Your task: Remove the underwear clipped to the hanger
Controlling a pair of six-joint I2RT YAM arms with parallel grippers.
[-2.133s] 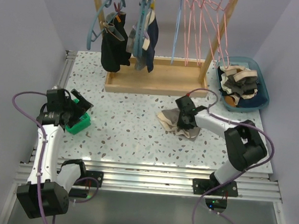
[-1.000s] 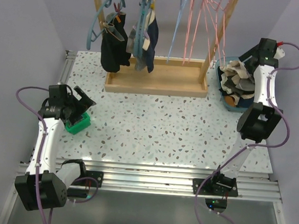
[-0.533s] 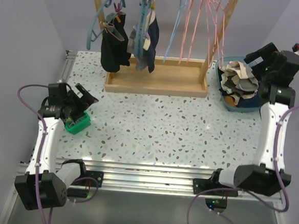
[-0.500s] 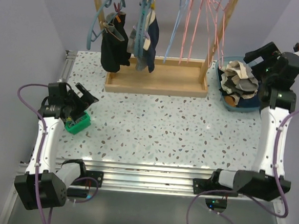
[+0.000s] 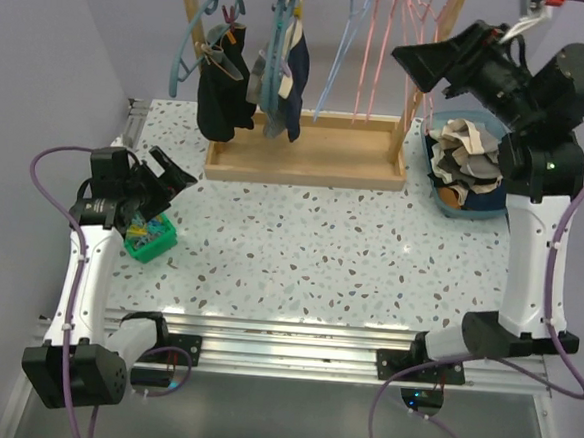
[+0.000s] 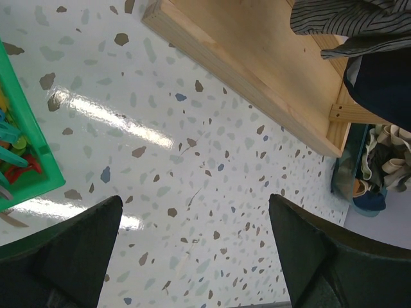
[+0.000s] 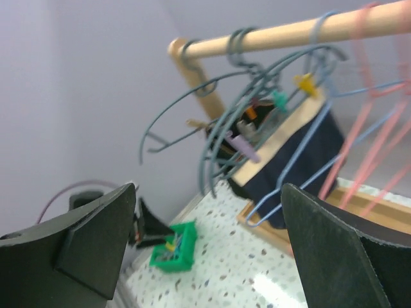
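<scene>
My open right gripper should keep moving toward the grey-blue hangers beside the navy and grey underwear (image 5: 297,87) until my fingers can close on a hanger's rod, because that gripper is still well to the right of them.
Two dark underwear hang clipped on hangers at the left of the wooden rack: a black pair (image 5: 220,96) on a teal hanger (image 5: 197,34) and a navy and grey pair (image 5: 288,86) on a blue hanger (image 5: 277,40). In the right wrist view the underwear (image 7: 307,142) shows a tan waistband under coloured clips. My right gripper (image 5: 415,61) is raised high beside the rack's right post, open and empty, facing the hangers. My left gripper (image 5: 164,184) hovers open and empty above the green bin (image 5: 151,237) at the left.
Empty light-blue (image 5: 335,57) and pink hangers (image 5: 384,45) hang on the rod's right part. A blue basket (image 5: 504,194) piled with underwear stands at the back right. The rack's wooden base tray (image 5: 306,160) lies across the back. The green bin holds loose clips.
The right arm has lifted from over the blue basket and swung left and up toward the rack. The left gripper has risen slightly above the green bin. The light-blue hanger swings.
</scene>
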